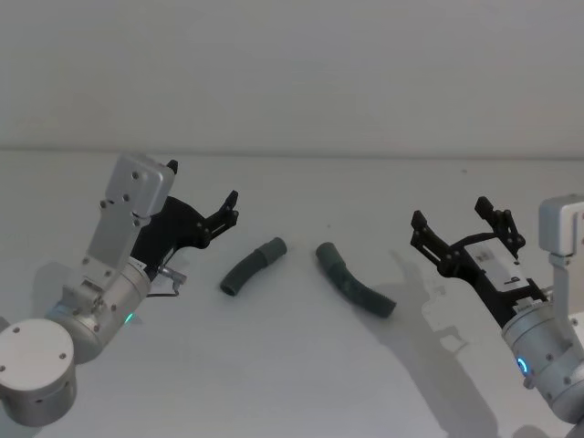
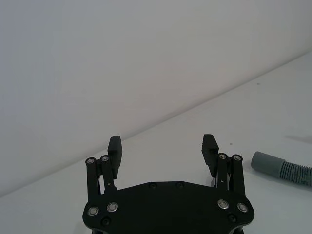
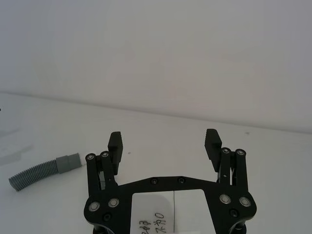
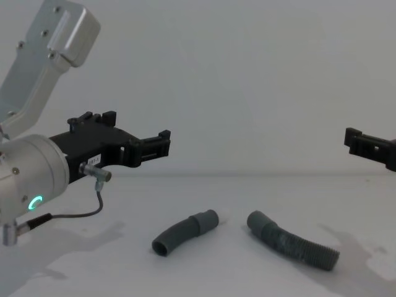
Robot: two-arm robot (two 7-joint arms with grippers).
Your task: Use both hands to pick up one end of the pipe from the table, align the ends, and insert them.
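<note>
The longer piece's cuff (image 4: 259, 223) will slip over a white tip when I push the ends together, because the tip sticks out of the shorter piece's cuff.
Two dark grey corrugated pipe pieces lie on the white table (image 1: 301, 365), a small gap between their near ends. The shorter curved piece (image 1: 253, 266) (image 4: 184, 232) is on the left, its smooth cuff pointing toward the longer piece (image 1: 354, 279) (image 4: 291, 242). My left gripper (image 1: 230, 208) (image 4: 162, 141) hovers open to the left of the short piece, above the table. My right gripper (image 1: 452, 217) (image 4: 356, 139) hovers open to the right of the longer piece. Each wrist view shows open, empty fingers: left gripper (image 2: 162, 144) with a cuffed pipe piece (image 2: 282, 168) beyond it, right gripper (image 3: 164, 141) with a pipe piece (image 3: 41, 170) off to one side.
A plain pale wall (image 1: 292, 73) rises behind the table's far edge. A thin grey cable (image 4: 80, 213) loops under the left wrist. The arms cast shadows (image 1: 429, 319) on the table around the pipe pieces.
</note>
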